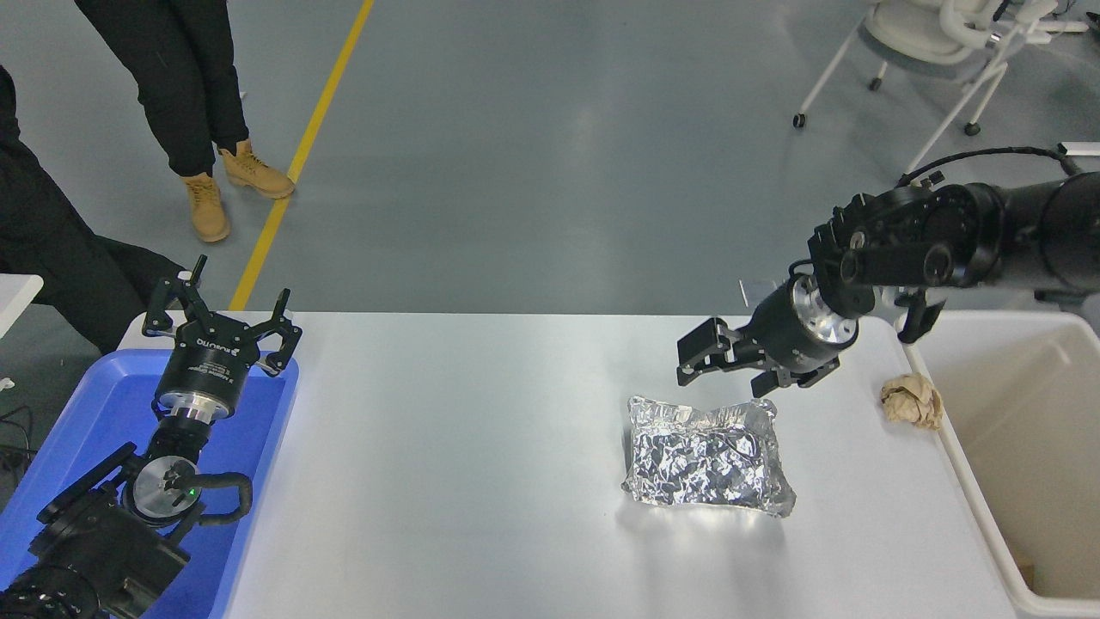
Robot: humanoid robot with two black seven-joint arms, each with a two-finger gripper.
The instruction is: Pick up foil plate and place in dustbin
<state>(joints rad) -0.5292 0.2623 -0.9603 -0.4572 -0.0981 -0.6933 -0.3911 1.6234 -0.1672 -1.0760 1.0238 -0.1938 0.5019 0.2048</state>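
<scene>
The creased foil [711,505] is lying flat and keeping its shape, so the foil plate [705,456] will remain mostly spread out when I pick it up by one edge.
The foil plate [706,456], a wrinkly silver sheet, lies flat on the white table [447,481] right of centre. My right gripper [720,378] is open and empty, hovering well above the table, near the plate's far edge in view, apart from it. The dustbin [1027,447], large and off-white with a beige inside, stands at the table's right end. My left gripper [222,322] is open and parked at the lower left over the blue tray.
A tan paper wad [912,399] lies on the table against the dustbin's left rim. A blue plastic tray [90,430] sits at the table's left end. A person's legs [193,112] stand on the floor beyond the far left corner. A white chair [932,34] is at top right.
</scene>
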